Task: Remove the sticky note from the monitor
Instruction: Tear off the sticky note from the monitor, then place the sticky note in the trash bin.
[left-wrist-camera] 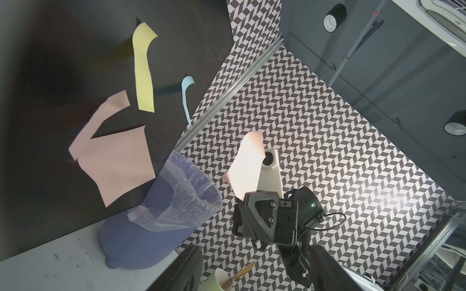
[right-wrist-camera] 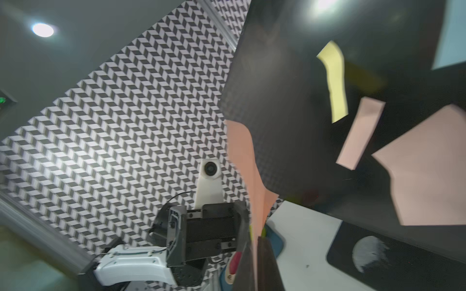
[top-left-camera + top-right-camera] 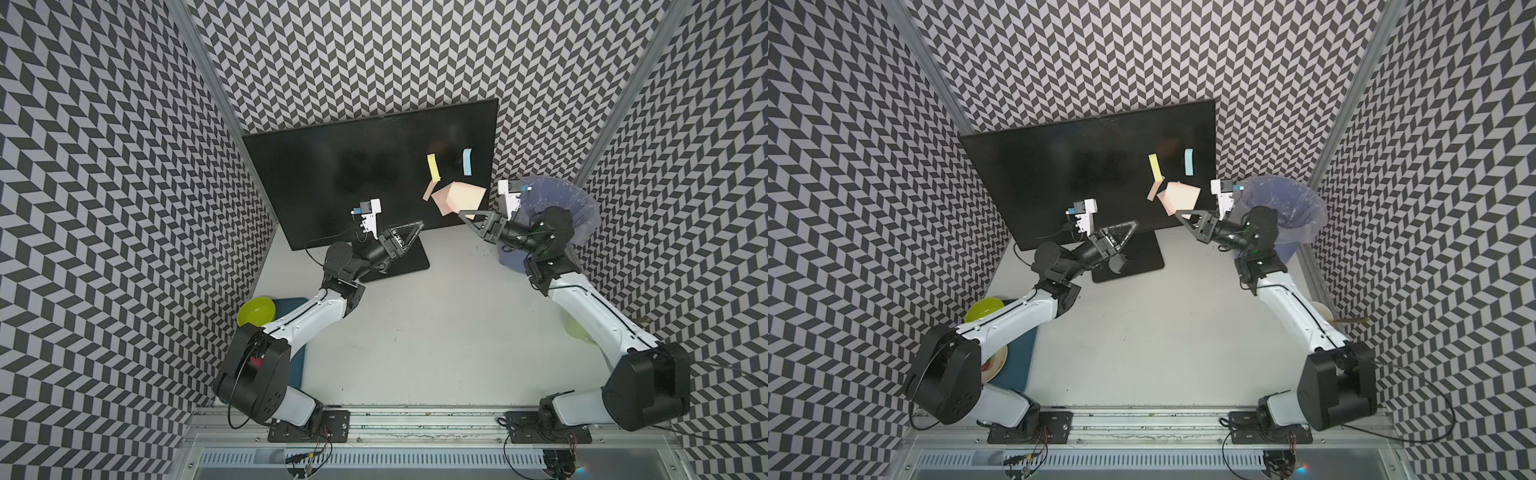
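The blue bin (image 3: 569, 192) is a long way from my open left gripper, so next my right gripper takes the pink sticky note (image 3: 467, 198) over the bin and lets it go.
The monitor (image 3: 332, 178) stands at the back on its black base plate (image 3: 405, 259). My right gripper (image 3: 462, 214) is shut on the lower edge of a pink sticky note (image 3: 461, 197), held just off the screen's lower right part. The right wrist view shows the pink sticky note (image 2: 242, 151) pinched edge-on in the right gripper (image 2: 254, 239). A yellow note (image 3: 433, 167) and a blue note (image 3: 467, 162) stick to the screen above. Pink shapes (image 1: 118, 161) on the glossy screen may be reflection; I cannot tell. My left gripper (image 3: 415, 230) hangs open and empty before the screen's lower edge.
A blue bin (image 3: 557, 208) lined with a clear bag stands right of the monitor, behind the right arm. A yellow-green bowl (image 3: 255, 311) and a teal tray (image 3: 297, 365) lie under the left arm. A cup with a spoon (image 1: 223, 279) sits at the right wall.
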Robot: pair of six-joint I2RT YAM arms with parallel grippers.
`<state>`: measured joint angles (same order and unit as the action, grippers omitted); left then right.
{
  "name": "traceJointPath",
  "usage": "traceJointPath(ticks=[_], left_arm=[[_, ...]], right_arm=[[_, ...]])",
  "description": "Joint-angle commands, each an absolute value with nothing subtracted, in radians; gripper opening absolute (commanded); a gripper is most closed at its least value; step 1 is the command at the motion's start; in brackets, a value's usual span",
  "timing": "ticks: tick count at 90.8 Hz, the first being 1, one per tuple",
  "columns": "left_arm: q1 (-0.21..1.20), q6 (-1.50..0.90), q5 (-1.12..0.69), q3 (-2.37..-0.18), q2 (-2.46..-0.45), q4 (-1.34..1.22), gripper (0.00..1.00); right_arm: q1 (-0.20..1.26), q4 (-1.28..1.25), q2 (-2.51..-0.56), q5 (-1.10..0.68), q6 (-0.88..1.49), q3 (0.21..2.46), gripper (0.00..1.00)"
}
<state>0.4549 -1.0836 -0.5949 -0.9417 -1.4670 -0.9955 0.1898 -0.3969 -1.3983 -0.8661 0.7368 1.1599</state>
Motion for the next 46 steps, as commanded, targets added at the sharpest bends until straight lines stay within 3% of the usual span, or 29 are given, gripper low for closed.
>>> traceJointPath(ticks=[1, 31, 40, 46], left_arm=[[0.437, -1.017, -0.583, -0.926, -1.422, -0.943, 0.76], [0.430, -0.897, -0.567, -0.944, -1.410, -0.810, 0.80], [0.426, -0.883, -0.565, -0.950, -1.415, -0.795, 0.83], [0.426, -0.879, -0.575, -0.959, -1.422, -0.786, 0.85]], right_arm=[[0.094, -0.133, -1.355, -0.779, 0.502, 1.193, 0.00], [-0.243, 0.099, -1.404, -0.526, 0.340, 1.327, 0.00], [-0.276, 0.207, -1.483, -0.456, 0.287, 1.426, 0.00], [-0.277, 0.271, -1.536, -0.416, 0.247, 1.486, 0.05]])
